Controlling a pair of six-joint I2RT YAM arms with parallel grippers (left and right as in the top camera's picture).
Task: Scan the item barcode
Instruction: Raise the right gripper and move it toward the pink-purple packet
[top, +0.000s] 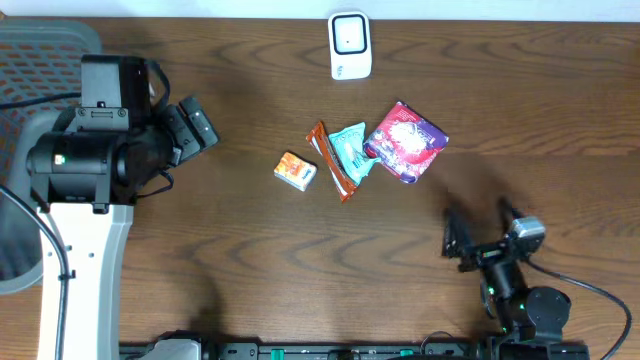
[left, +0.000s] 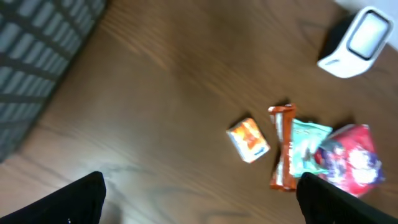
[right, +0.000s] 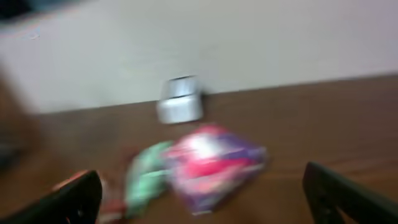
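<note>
I should grab the red-and-purple pouch by its purple end (top: 435, 136) with my right gripper and flip it over before scanning, because its printed front (top: 404, 140) is facing up.
Four items lie mid-table: a small orange box (top: 296, 170), an orange-brown bar (top: 331, 162), a teal packet (top: 351, 150) and a red-and-purple pouch (top: 405, 140). The white scanner (top: 350, 45) stands at the far edge behind them. My left gripper (top: 195, 125) hangs open to the left of the items and holds nothing. In its wrist view the box (left: 249, 139), bar (left: 283, 149), teal packet (left: 306, 144), pouch (left: 348, 160) and scanner (left: 357, 42) lie ahead of the open gripper (left: 202, 205). My right gripper (top: 480, 228) is open and empty, near the front right. Its blurred view shows the pouch (right: 214, 163) and scanner (right: 180, 101).
A grey mesh basket (top: 40, 60) sits at the far left corner, beside the left gripper, and it also shows as a grid (left: 37, 50) in the left wrist view. A pale wall (right: 249, 43) rises behind the table's far edge.
</note>
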